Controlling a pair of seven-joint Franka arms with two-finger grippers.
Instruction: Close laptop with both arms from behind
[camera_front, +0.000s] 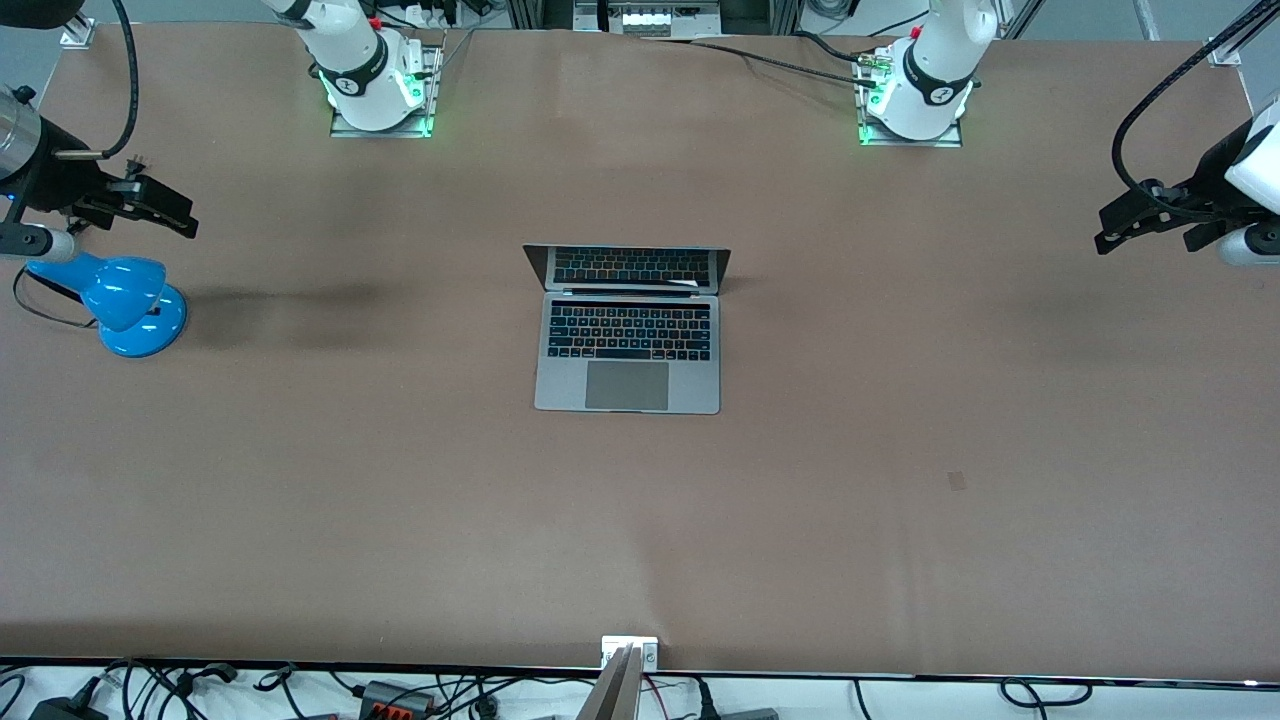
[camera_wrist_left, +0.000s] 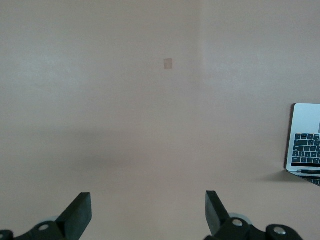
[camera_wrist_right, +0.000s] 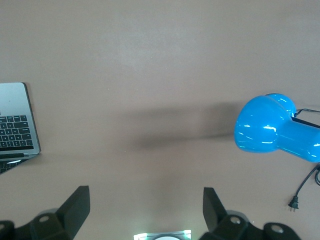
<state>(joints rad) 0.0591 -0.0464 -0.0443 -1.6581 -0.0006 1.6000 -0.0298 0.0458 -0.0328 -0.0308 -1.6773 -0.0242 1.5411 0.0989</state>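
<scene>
The screen (camera_front: 631, 266) is joined to the flat base by a hinge (camera_front: 631, 292), so the screen will swing down over the keyboard when I push, and the base will stay in place.
The silver-grey laptop (camera_front: 628, 340) lies open in the middle of the table, keyboard and trackpad toward the front camera, dark screen upright on the side toward the arms' bases. Its corner shows in the left wrist view (camera_wrist_left: 306, 140) and the right wrist view (camera_wrist_right: 15, 125). My left gripper (camera_front: 1105, 238) hangs open and empty over bare table at the left arm's end; its own view shows the fingers spread (camera_wrist_left: 148, 210). My right gripper (camera_front: 185, 222) hangs open and empty over the right arm's end, beside the lamp, and is spread in its own view (camera_wrist_right: 145, 207).
A blue desk lamp (camera_front: 125, 300) stands at the right arm's end with its cord and plug (camera_wrist_right: 295, 200). A small dark patch (camera_front: 957, 480) marks the tabletop nearer the front camera. The arm bases (camera_front: 378, 85) stand along the table's edge.
</scene>
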